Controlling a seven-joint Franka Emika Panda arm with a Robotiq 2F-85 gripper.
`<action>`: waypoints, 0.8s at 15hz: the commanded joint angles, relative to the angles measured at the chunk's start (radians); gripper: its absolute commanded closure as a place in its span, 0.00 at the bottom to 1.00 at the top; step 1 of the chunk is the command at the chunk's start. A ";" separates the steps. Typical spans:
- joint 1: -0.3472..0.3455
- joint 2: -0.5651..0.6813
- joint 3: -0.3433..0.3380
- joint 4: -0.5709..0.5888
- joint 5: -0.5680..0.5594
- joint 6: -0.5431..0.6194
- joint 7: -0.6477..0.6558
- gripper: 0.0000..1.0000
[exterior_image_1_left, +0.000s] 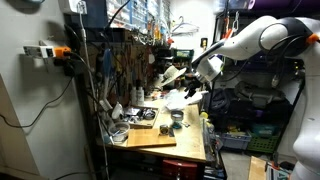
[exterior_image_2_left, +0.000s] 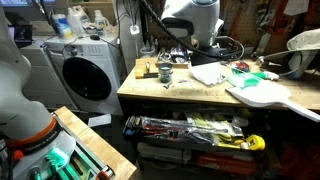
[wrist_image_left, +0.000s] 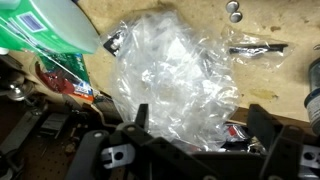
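The robot's open fingers reach across the near end of the clear plastic bag (wrist_image_left: 188, 128), so the gripper continues to go down until the fingers are around its crumpled folds (exterior_image_2_left: 208, 74), and then close.
A crumpled clear plastic bag (wrist_image_left: 175, 80) lies on the wooden workbench (wrist_image_left: 270, 75). In the wrist view my gripper (wrist_image_left: 200, 118) is open, with one dark finger on each side of the bag's near end. I cannot tell if the fingers touch it. In both exterior views the gripper (exterior_image_1_left: 190, 88) (exterior_image_2_left: 185, 52) hangs low over the bench top, just above the pale bag (exterior_image_2_left: 208, 72). A small red-labelled object (wrist_image_left: 235, 130) lies partly under the bag near one finger.
A green and white bottle (wrist_image_left: 45, 25) lies beside the bag, with screws (wrist_image_left: 235, 10) and a black clip (wrist_image_left: 255, 47) nearby. The bench holds a small tin (exterior_image_2_left: 165, 72), a white dustpan (exterior_image_2_left: 262, 95) and green items (exterior_image_2_left: 245, 72). A washing machine (exterior_image_2_left: 85, 75) stands beside the bench.
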 joint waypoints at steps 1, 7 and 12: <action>0.076 0.073 -0.054 0.081 -0.053 0.036 -0.065 0.00; 0.072 0.273 -0.033 0.313 -0.213 -0.047 -0.145 0.00; 0.030 0.440 0.009 0.510 -0.245 -0.141 -0.213 0.00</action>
